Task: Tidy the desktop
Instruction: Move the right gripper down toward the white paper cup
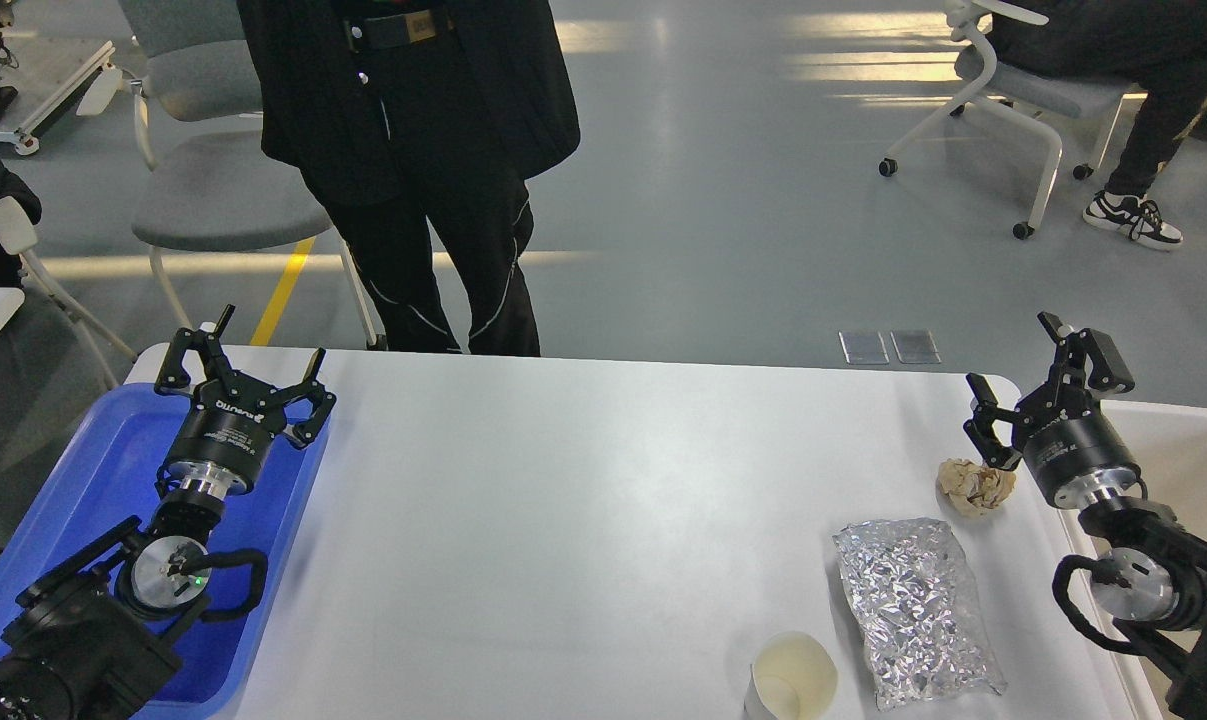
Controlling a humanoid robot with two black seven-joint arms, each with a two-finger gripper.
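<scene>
Plain cream lining can be seen through the paper cup's opening (pixel 797 674). The paper cup will turn out to be empty as it tips sideways when I carry it.
The desktop (pixel 583 500) is a wide glossy white tabletop with rounded corners. On its right part lie a crumpled beige paper ball (pixel 976 486), a crinkled silver foil bag (pixel 918 610) and a paper cup standing upright at the front edge. My left gripper (pixel 245 362) is open and empty, held above the far end of the blue tray (pixel 113 470). My right gripper (pixel 1015 363) is open and empty, just behind and to the right of the paper ball, apart from it.
A cream-white rimmed bin (pixel 1178 450) stands at the right table edge under my right arm. A person in black (pixel 413 170) stands at the far edge of the table. Chairs (pixel 213 200) stand on the floor behind.
</scene>
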